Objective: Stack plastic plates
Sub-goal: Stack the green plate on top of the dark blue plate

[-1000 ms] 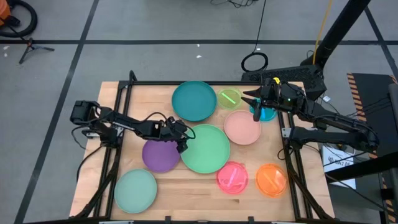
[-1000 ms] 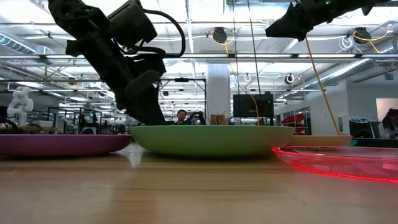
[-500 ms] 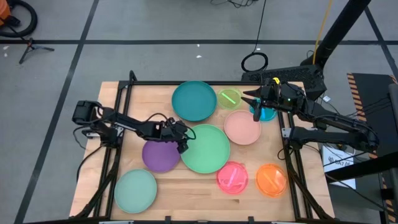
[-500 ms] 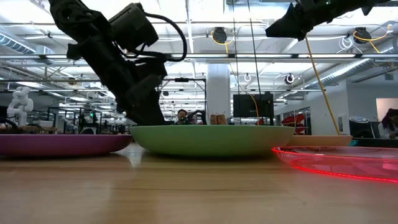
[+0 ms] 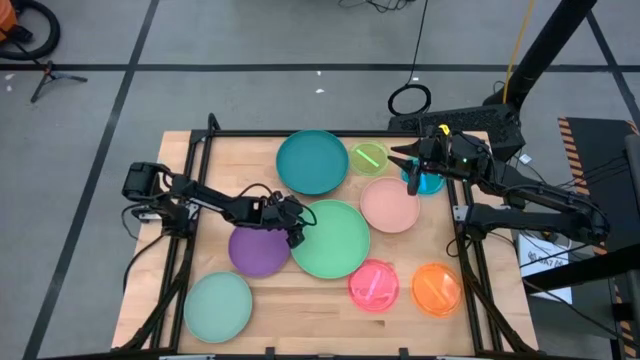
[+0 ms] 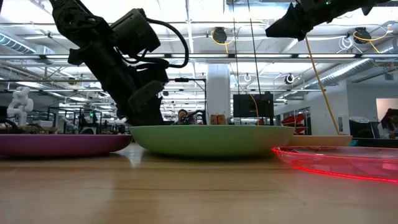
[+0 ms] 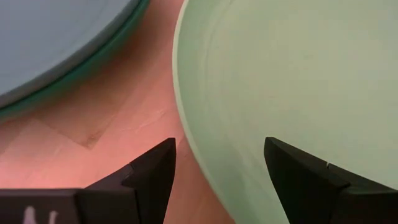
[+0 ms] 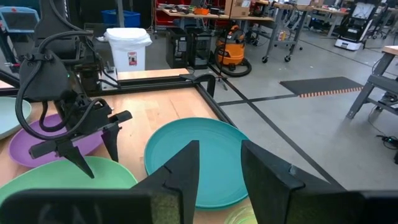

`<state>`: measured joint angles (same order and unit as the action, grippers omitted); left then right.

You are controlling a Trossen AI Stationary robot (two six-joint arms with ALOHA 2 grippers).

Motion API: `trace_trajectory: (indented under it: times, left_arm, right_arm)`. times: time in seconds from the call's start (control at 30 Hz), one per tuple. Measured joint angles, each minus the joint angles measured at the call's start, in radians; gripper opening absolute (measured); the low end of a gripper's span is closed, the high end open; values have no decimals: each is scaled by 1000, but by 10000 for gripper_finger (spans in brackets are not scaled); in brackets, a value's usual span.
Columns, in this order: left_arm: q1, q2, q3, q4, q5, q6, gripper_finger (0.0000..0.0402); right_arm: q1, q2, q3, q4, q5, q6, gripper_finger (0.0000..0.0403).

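Note:
The teal plate's rim (image 5: 312,162) looks about the same width as the green plate (image 5: 331,240). I expect the green plate to cover it completely when I stack them.
Several plastic plates lie flat on the wooden table. The large green plate (image 5: 335,240) is in the middle, with a purple plate (image 5: 258,252) to its left and a teal plate (image 5: 312,162) behind it. My left gripper (image 5: 294,228) is open and slants down at the green plate's left rim, which runs between its fingers in the left wrist view (image 7: 219,143). My right gripper (image 5: 405,165) is open and holds nothing. It hangs level, high over the back right, above a small blue plate (image 5: 428,184). My left gripper straddles the green plate's left rim (image 7: 199,155). One finger (image 7: 298,177) stands over the plate's inside and the other (image 7: 152,174) over the bare wood outside it. I cannot tell whether either finger touches the rim. The plate lies flat on the table.
A pale pink plate (image 5: 390,204) and a small lime plate (image 5: 369,157) lie at the back right. A hot pink plate (image 5: 374,284) and an orange plate (image 5: 436,288) lie at the near right, a pale mint plate (image 5: 218,307) at the near left. Bare wood shows at the far left.

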<state>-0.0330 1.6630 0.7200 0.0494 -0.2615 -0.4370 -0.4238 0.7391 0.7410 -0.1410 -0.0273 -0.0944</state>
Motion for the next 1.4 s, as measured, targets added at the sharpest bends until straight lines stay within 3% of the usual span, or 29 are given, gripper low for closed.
trace_trajectory:
  times: [0.17,0.7,1.4]
  left_arm:
    - [0,0,0,-3,1,-12,235]
    - [0,0,0,-5,2,-71,99]
    - [0,-1,1,10,-19,-170,37]
  right_arm:
    - [0,0,0,0,0,0,114]
    - [0,0,0,0,0,0,114]
    - [0,0,0,-1,0,0,114]
